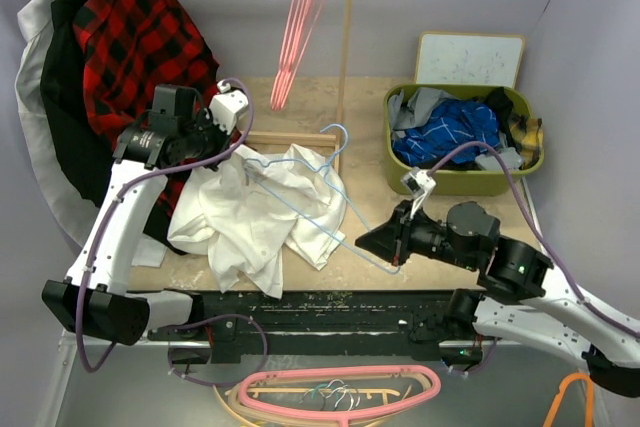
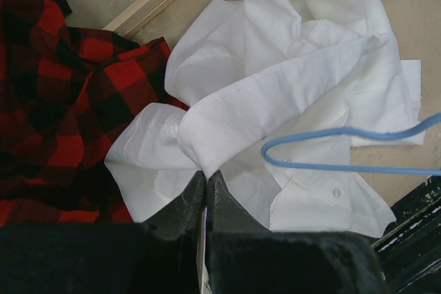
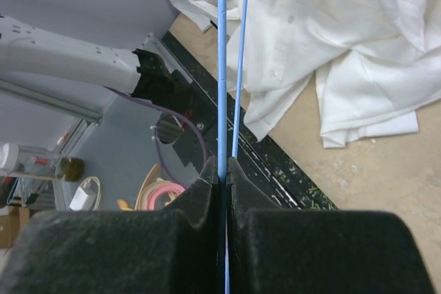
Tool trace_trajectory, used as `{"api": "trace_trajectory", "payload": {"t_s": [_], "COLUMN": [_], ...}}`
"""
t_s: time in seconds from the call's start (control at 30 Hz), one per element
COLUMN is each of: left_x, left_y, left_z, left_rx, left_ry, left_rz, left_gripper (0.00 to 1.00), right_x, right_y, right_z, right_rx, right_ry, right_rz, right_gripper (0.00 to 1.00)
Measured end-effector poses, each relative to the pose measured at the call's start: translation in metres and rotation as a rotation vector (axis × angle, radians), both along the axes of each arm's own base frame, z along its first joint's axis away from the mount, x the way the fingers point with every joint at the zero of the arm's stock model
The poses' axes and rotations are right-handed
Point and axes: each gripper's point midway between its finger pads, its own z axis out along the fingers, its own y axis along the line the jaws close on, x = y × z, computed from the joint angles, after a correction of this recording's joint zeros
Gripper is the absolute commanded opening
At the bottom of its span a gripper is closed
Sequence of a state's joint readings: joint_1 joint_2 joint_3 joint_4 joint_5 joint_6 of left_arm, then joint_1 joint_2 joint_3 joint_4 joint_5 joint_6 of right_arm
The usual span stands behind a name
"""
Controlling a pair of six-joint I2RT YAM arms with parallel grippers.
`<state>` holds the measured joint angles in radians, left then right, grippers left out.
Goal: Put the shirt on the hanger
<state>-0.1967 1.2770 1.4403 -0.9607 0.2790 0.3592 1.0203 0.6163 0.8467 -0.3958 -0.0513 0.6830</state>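
The hanger's rounded end (image 2: 267, 152) is outside the white shirt's fold, so my left gripper should keep the fold (image 2: 205, 132) raised while my right gripper slides the hanger's end under it.
The white shirt (image 1: 255, 212) lies crumpled on the table between the arms. My left gripper (image 1: 236, 150) is at its upper left edge, shut on a fold of the shirt (image 2: 275, 80), with the jaws pinched together at the cloth (image 2: 207, 174). The light-blue hanger (image 1: 325, 202) lies slanted across the shirt, its hook (image 1: 340, 133) toward the back. My right gripper (image 1: 394, 250) is shut on the hanger's near corner. In the right wrist view the blue hanger (image 3: 222, 67) runs straight out from between the shut jaws (image 3: 224, 163), past the shirt (image 3: 331, 39). One rounded end of the hanger (image 2: 324, 148) hangs over the shirt front.
A red-and-black plaid shirt (image 1: 140, 37) hangs on the rail at back left and drapes beside the left arm (image 2: 62, 101). Pink hangers (image 1: 298, 27) hang from the rail by a wooden post (image 1: 346, 47). A green basket (image 1: 460, 182) with a blue checked garment (image 1: 450, 132) stands at back right.
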Motion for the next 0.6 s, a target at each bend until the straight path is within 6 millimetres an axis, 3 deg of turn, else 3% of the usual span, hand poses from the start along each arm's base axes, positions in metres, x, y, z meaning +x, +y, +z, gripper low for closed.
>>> {"api": "trace_trajectory", "payload": {"t_s": [0.27, 0.6], "left_x": [-0.005, -0.027], "left_y": [0.001, -0.006], "left_z": [-0.001, 0.013], "left_rx": [0.007, -0.036], "left_ry": [0.016, -0.004], "left_rz": [-0.011, -0.069], "left_gripper": [0.0, 0.0], "right_x": [0.016, 0.041], "right_y": [0.033, 0.069], "right_z": [0.006, -0.029], "right_rx": [0.025, -0.07], "right_ry": [-0.052, -0.044], "right_rz": [0.037, 0.048], "right_gripper": [0.0, 0.0]}}
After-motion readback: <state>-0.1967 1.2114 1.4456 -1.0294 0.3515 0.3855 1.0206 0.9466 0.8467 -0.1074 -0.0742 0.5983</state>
